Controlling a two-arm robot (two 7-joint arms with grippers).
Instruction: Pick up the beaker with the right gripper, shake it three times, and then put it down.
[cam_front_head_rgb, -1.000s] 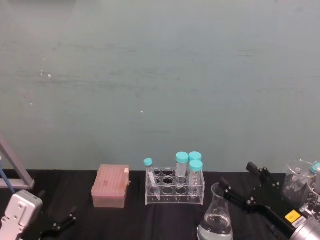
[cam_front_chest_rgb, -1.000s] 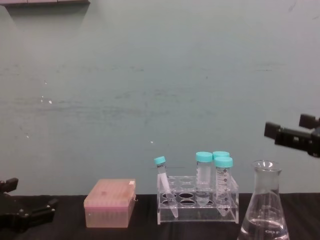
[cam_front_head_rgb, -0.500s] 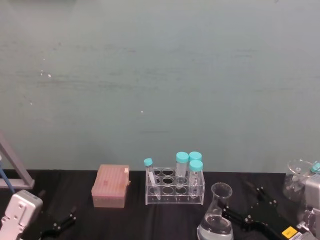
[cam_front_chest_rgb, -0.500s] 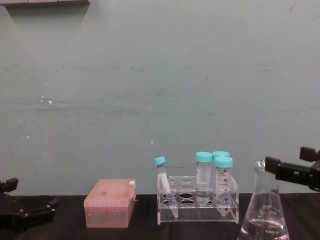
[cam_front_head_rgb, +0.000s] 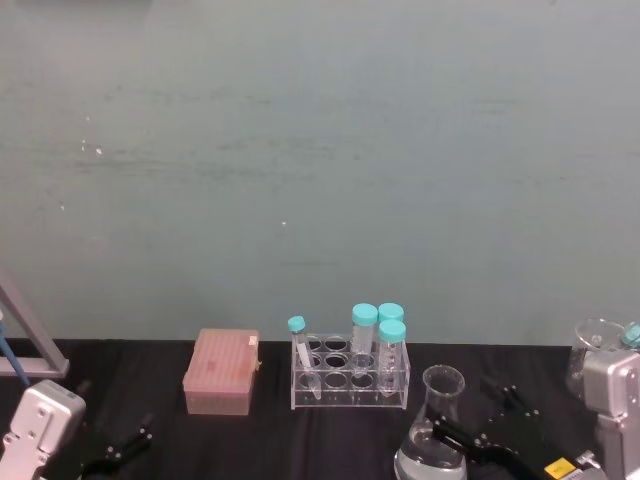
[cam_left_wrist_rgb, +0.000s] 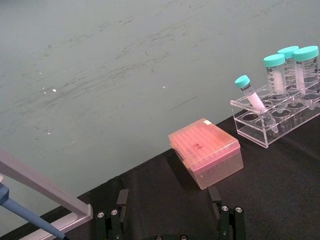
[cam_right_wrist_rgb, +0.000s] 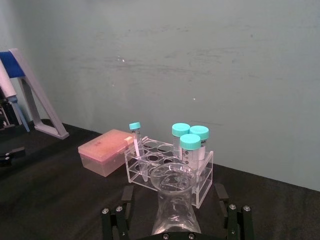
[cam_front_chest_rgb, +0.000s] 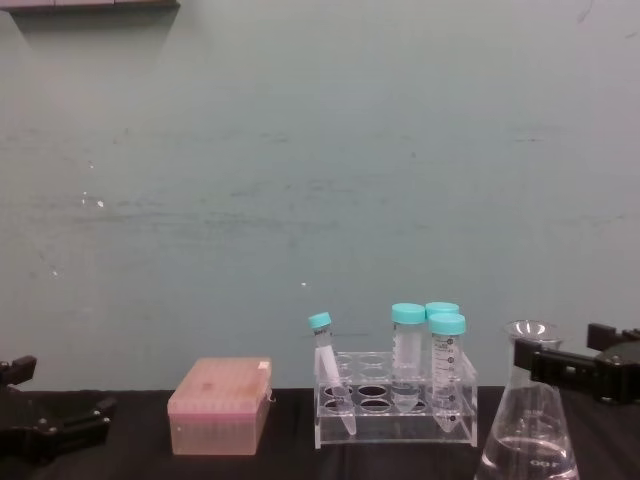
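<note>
The liquid (cam_front_chest_rgb: 528, 459) is low in the beaker's wide base, so it will splash around but stay below the neck when I shake the beaker (cam_front_chest_rgb: 526, 405).
The beaker (cam_front_head_rgb: 434, 432) is a clear conical flask with a little liquid, standing on the black table in front of the tube rack at the right. In the chest view the beaker (cam_front_chest_rgb: 529, 430) rises at the lower right. My right gripper (cam_front_head_rgb: 470, 412) is low beside it and open. In the right wrist view the beaker (cam_right_wrist_rgb: 175, 200) stands between the right gripper's (cam_right_wrist_rgb: 174, 196) two spread fingers (cam_right_wrist_rgb: 121, 215), and no contact can be seen. In the chest view the right gripper (cam_front_chest_rgb: 557, 347) is level with the flask's neck. My left gripper (cam_left_wrist_rgb: 169, 199) rests open near the table's left.
A clear tube rack (cam_front_head_rgb: 350, 372) with teal-capped tubes stands mid-table, just behind the beaker. A pink tip box (cam_front_head_rgb: 221, 372) lies to its left. A pipette stand (cam_front_head_rgb: 25, 340) is at the far left, and another glass vessel (cam_front_head_rgb: 598, 350) at the far right.
My right gripper has dropped from above the flask's rim to the level of its neck and now straddles the flask. The flask and the left arm have not moved.
</note>
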